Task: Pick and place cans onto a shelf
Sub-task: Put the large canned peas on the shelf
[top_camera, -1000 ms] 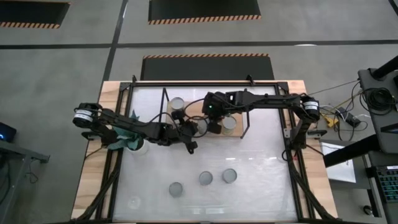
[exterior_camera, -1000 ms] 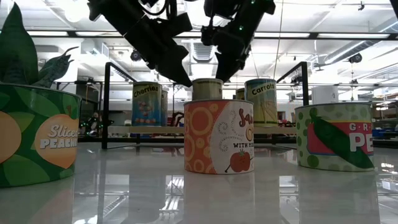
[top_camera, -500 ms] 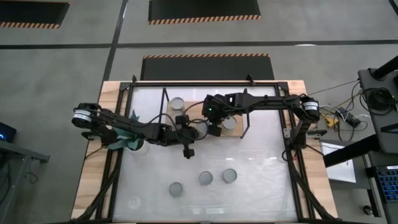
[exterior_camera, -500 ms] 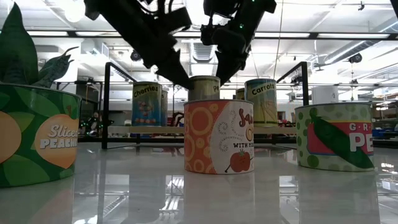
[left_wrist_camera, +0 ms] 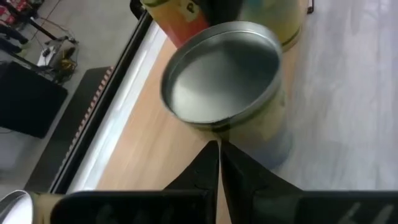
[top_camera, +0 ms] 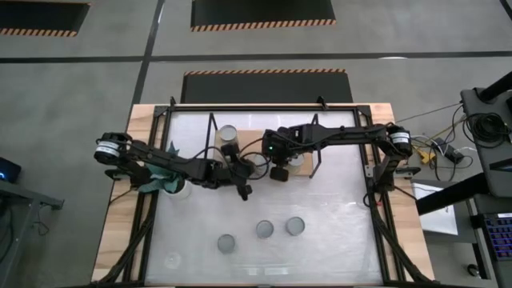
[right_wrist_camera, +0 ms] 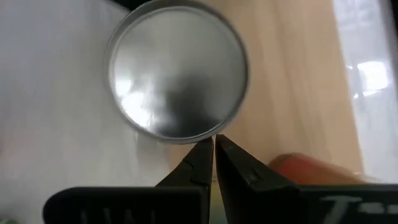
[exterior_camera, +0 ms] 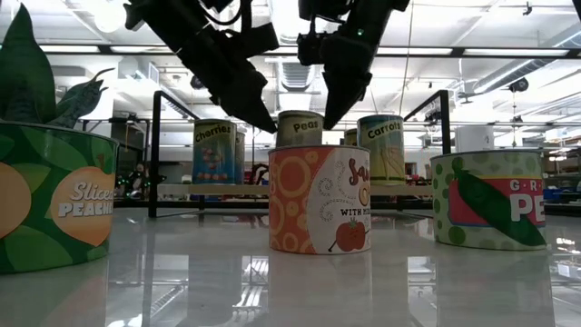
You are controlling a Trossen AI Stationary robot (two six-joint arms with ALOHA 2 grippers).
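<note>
The Peas tin's base hangs over the shelf's front edge, so my left gripper should move back and my right gripper should nudge the tin farther in.
A tin labelled Peas stands near the front edge of the light-wood shelf, between my two grippers. It also shows in the high view. My left gripper is shut and slants down at the tin's left side. My right gripper is shut at the tin's right side. A Cherries tin and a Carrots tin stand on the shelf too. Three tins stand on the white table nearer the front. My left gripper's shut fingertips meet the Peas tin's side wall just below its rim, slanting down from the table's left. The tin stands upright on the shelf. My right gripper's shut fingertips meet the tin's rim, slanting down from the right.
A white pot with a teal plant stands at the table's left, under the left arm. In the low view a peaches tin, an orange tin and a green tin stand close by. The shelf's black frame posts rise at its ends.
The tin between the grippers has shifted slightly toward the table's left and turned about, so that its Peas label now faces the near edge. My right gripper has moved a little toward the table's near edge, staying shut.
</note>
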